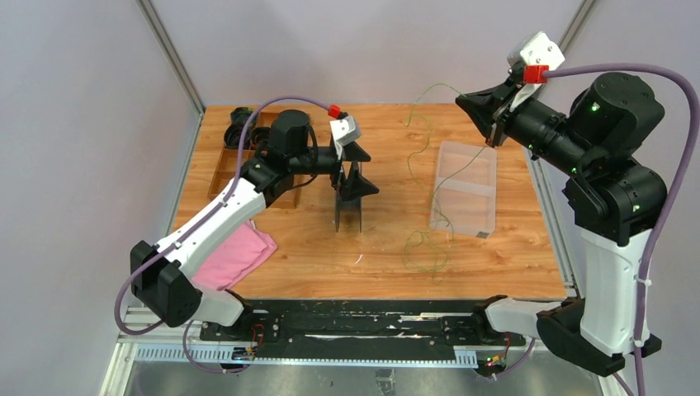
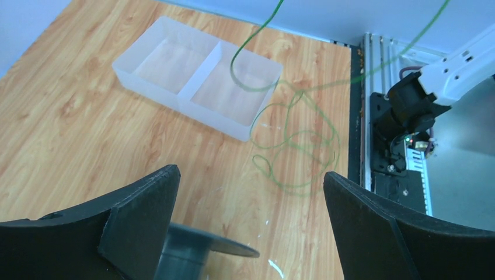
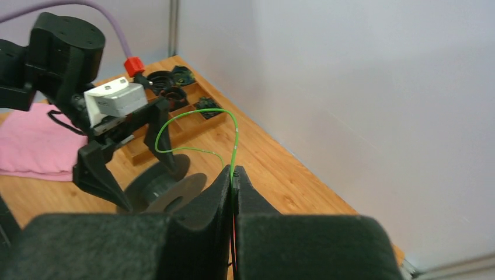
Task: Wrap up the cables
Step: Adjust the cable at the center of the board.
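Observation:
I should take the slack piece of the wire with my left gripper and pull it away to spread the bunched loops, because the wire runs down into them from my raised right gripper.
The cable is a thin green wire. My right gripper is shut on it partway along, raised above the table's far right. In the right wrist view the wire rises from the pinched fingertips of that gripper and arcs left. The rest hangs down and lies in loose loops on the table, also seen in the left wrist view. My left gripper is wide open, just above a dark spool, not touching the wire.
A clear two-compartment plastic box lies at the right, a wire strand crossing it. A pink cloth lies front left. A wooden tray with black spools stands at the back left.

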Action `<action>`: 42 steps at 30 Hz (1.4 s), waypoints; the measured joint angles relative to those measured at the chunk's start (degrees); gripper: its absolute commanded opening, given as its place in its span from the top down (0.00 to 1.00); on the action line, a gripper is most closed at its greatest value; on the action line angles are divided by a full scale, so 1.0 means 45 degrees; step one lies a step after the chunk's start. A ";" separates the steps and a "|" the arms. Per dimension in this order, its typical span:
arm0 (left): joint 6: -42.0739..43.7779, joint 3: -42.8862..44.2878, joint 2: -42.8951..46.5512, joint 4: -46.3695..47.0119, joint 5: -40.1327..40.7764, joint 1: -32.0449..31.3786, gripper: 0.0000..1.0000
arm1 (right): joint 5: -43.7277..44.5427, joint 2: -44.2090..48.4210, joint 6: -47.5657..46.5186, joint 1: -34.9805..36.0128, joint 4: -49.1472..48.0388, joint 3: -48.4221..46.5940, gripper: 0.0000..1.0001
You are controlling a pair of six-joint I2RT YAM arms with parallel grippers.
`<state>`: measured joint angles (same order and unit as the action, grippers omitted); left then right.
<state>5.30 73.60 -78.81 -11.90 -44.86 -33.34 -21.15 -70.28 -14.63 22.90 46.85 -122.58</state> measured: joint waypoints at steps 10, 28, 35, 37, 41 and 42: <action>0.0223 0.0175 -0.0602 0.2225 0.0044 -0.0899 0.03 | -0.2370 -0.0889 0.1127 0.0000 0.0272 -0.0369 1.00; -0.0199 0.0209 -0.1860 0.3759 0.0068 -0.0942 1.00 | -0.2327 -0.0306 0.1729 -0.0058 0.0214 0.0631 1.00; 0.0806 0.1462 -0.0704 0.0826 0.0719 -0.0782 1.00 | 0.1919 0.0364 0.1010 -0.0340 0.0126 0.1656 0.99; 0.1030 0.2351 -0.0340 0.0097 0.1564 -0.0772 1.00 | 0.3857 0.0384 0.0311 -0.0355 0.0112 0.1802 0.99; 0.1107 0.4600 0.0238 -0.1166 0.3934 -0.0772 0.99 | 0.6130 0.0306 -0.0835 -0.0369 0.0058 0.1972 0.99; 0.1054 0.5328 0.0267 -0.1428 0.4624 -0.0772 1.00 | 0.6824 0.0272 -0.1214 -0.0369 0.0005 0.2021 0.99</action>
<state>10.04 97.58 -77.60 -18.33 -24.05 -36.82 9.56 -69.06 -20.10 21.23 46.87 -113.49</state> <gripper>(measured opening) 0.017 0.008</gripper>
